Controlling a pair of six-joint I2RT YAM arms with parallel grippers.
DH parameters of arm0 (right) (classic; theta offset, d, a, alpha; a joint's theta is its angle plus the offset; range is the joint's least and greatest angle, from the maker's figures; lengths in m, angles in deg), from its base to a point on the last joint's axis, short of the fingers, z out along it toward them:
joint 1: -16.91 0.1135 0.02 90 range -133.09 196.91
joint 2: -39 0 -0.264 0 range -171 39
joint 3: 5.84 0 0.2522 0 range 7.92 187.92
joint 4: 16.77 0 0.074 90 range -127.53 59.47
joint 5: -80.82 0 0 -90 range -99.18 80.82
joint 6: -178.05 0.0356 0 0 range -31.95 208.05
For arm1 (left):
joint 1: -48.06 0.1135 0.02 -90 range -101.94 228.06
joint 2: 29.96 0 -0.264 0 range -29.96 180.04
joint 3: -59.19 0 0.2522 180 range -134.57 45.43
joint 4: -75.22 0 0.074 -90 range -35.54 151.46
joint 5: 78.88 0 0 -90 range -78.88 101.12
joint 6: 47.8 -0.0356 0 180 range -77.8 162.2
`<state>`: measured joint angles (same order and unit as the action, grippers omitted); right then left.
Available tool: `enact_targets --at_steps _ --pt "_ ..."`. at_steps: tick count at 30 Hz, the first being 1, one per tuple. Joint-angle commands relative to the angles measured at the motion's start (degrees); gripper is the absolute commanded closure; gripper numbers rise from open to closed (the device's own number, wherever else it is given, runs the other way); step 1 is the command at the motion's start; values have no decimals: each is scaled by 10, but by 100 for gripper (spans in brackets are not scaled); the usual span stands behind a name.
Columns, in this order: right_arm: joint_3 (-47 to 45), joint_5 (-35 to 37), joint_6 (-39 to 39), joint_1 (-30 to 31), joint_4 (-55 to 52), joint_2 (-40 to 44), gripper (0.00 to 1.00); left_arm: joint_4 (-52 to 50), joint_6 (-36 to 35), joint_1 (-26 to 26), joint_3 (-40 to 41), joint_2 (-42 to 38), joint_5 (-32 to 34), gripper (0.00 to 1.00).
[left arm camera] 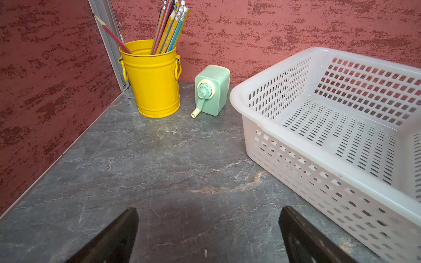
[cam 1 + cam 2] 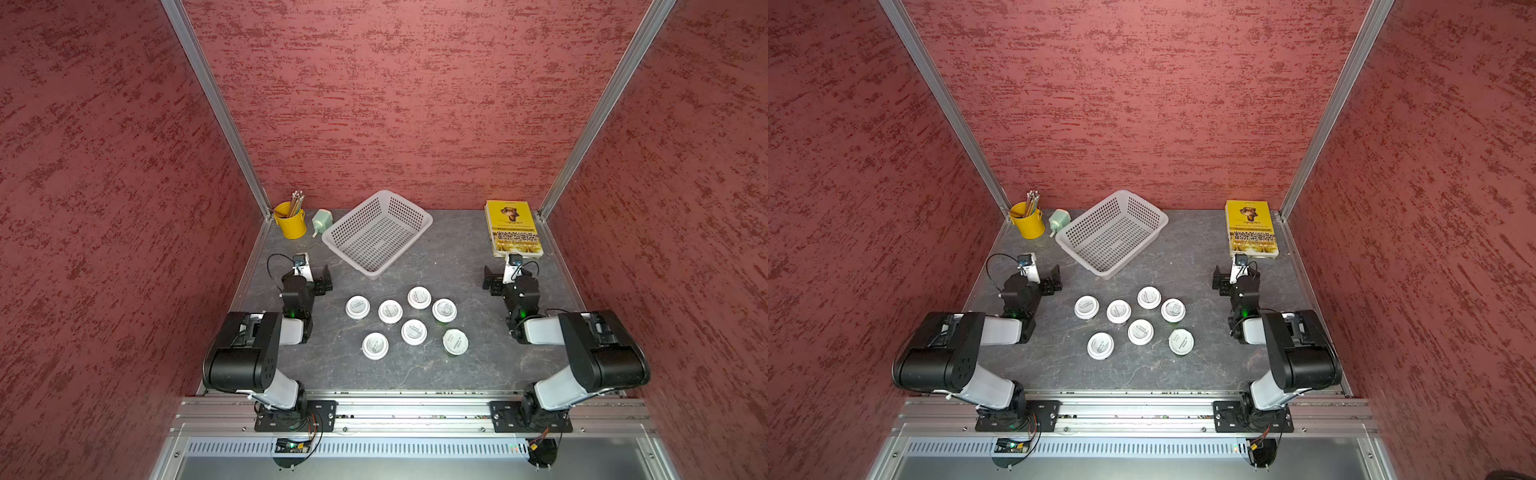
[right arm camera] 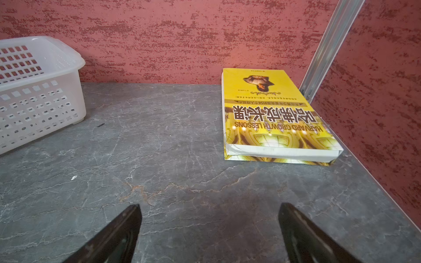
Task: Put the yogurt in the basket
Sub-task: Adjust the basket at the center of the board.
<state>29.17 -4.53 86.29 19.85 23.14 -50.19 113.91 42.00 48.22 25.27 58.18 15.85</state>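
Observation:
The pale basket (image 2: 377, 234) sits crooked behind the yogurt cups. Next, my left gripper grabs the basket's near rim (image 2: 345, 257) and turns the basket straight before loading the yogurt.
Several yogurt cups with round white lids stand in a loose cluster mid-table in both top views, among them one at the left (image 2: 357, 306), one at the near left (image 2: 1100, 345) and one at the near right (image 2: 455, 341). Behind them the pale perforated basket (image 2: 374, 239) (image 2: 1111, 237) sits empty and turned at an angle; it also shows in the left wrist view as the basket (image 1: 341, 127) and in the right wrist view as the basket (image 3: 38, 98). My left gripper (image 2: 311, 274) (image 1: 208, 227) rests open left of the cups. My right gripper (image 2: 512, 272) (image 3: 209, 227) rests open to their right. Neither holds anything.
A yellow pencil bucket (image 2: 291, 222) (image 1: 155, 84) and a green pencil sharpener (image 2: 321, 220) (image 1: 211, 91) stand at the back left beside the basket. A yellow book (image 2: 513, 228) (image 3: 273, 113) lies at the back right. Red walls close in three sides.

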Motion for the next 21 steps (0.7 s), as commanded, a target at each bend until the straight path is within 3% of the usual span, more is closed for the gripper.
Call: enact_targets --at_steps 1,16,18,21 --pt "5 -9 0 -4 0 4 1 1 6 5 -9 -2 -5 0" --pt "8 -13 2 -5 -6 3 2 -13 7 16 -15 -6 -42 0" --pt "10 -28 5 -12 -11 5 2 -34 9 5 -22 -22 -1 0" --pt "22 -50 -7 -12 -55 45 5 -194 10 -20 -83 -99 91 0"
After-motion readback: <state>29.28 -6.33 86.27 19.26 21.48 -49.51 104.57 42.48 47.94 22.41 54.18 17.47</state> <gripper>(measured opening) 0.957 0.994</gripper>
